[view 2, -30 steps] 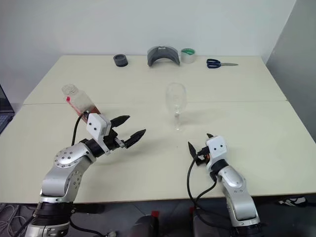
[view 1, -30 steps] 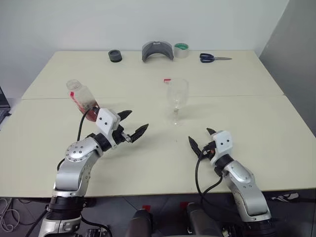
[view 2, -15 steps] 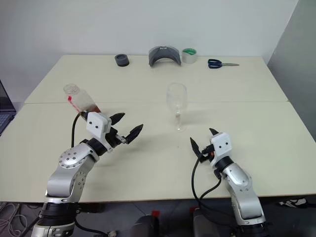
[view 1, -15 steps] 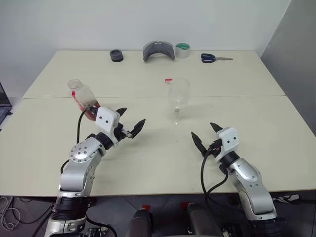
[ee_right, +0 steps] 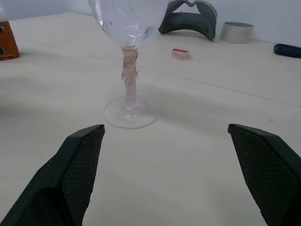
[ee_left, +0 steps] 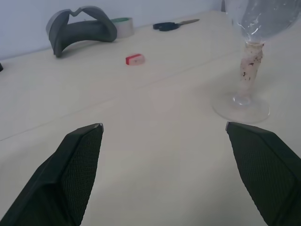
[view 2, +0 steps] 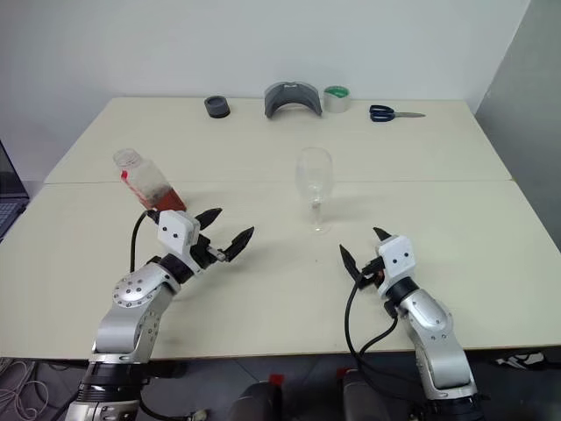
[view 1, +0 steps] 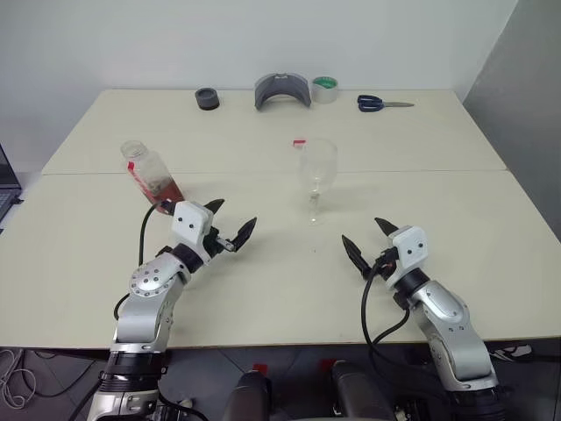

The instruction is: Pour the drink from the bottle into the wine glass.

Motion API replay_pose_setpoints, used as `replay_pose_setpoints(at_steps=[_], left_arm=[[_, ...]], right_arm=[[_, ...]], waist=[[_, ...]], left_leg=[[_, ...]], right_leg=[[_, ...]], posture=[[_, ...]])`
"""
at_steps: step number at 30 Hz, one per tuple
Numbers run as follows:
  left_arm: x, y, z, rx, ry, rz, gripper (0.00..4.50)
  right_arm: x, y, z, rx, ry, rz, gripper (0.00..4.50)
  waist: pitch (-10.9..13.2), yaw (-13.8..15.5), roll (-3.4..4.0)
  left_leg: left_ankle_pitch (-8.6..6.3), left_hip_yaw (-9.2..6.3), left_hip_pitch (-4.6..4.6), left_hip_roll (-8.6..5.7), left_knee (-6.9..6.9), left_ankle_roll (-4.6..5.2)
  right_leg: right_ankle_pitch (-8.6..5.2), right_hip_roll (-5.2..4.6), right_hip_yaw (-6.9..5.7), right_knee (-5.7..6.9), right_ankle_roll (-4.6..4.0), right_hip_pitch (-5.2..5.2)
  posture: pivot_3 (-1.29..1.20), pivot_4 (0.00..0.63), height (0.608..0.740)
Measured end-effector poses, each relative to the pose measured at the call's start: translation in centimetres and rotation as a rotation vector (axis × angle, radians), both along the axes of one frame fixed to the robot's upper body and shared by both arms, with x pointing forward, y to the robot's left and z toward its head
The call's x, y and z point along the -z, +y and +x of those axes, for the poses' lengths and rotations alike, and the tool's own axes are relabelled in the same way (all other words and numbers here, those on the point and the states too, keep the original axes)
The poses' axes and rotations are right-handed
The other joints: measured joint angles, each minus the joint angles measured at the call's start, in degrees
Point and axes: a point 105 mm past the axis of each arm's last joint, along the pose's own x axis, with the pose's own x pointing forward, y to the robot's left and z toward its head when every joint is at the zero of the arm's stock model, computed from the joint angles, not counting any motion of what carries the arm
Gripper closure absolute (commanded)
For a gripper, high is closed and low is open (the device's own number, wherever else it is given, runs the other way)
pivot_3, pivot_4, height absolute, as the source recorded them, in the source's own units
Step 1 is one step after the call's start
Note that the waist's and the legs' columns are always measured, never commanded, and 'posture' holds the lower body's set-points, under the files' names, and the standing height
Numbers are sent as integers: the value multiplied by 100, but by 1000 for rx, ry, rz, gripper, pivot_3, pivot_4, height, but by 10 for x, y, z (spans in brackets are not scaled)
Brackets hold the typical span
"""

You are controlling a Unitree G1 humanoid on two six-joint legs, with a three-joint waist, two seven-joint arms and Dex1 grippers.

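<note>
The drink [view 1: 167, 192] is low in the clear bottle [view 1: 151, 173], so I expect it to get to the bottle's opening only when I tilt the bottle far over.
The clear bottle [view 1: 151, 173] stands uncapped at the left of the table, with the reddish-brown drink [view 1: 165, 189] low inside it. Its small red-and-white cap [view 1: 298, 142] lies behind the wine glass [view 1: 316, 167]. The glass stands empty and upright at the table's middle. My left gripper [view 1: 235, 215] hovers open just in front and to the right of the bottle, not touching it, and points toward the glass [ee_left: 248, 70]. My right gripper [view 1: 361, 232] is open in front and to the right of the glass foot [ee_right: 130, 113], with nothing between its fingers.
Along the far edge lie a black round object [view 1: 207, 98], a grey curved piece [view 1: 280, 90], a roll of tape [view 1: 323, 88] and blue scissors [view 1: 381, 103]. A seam [view 1: 438, 171] crosses the table behind the glass.
The view has shifted a little. The left gripper sits slightly lower in view, so the bottle's base now shows. Both grippers stay open and nothing on the table moved.
</note>
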Motion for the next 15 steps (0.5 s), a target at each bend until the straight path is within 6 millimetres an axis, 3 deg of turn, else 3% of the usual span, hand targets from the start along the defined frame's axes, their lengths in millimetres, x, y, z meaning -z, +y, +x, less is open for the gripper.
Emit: replay_pose_setpoints(at_steps=[15], left_arm=[[-4, 1, 5, -51, -23, 13, 0]], right_arm=[[-4, 3, 1, -53, -7, -11, 30]], waist=[[0, 3, 0]], left_leg=[[0, 0, 1, 0, 1, 0]], right_leg=[[0, 0, 0, 0, 0, 1]], posture=[[0, 150, 740]])
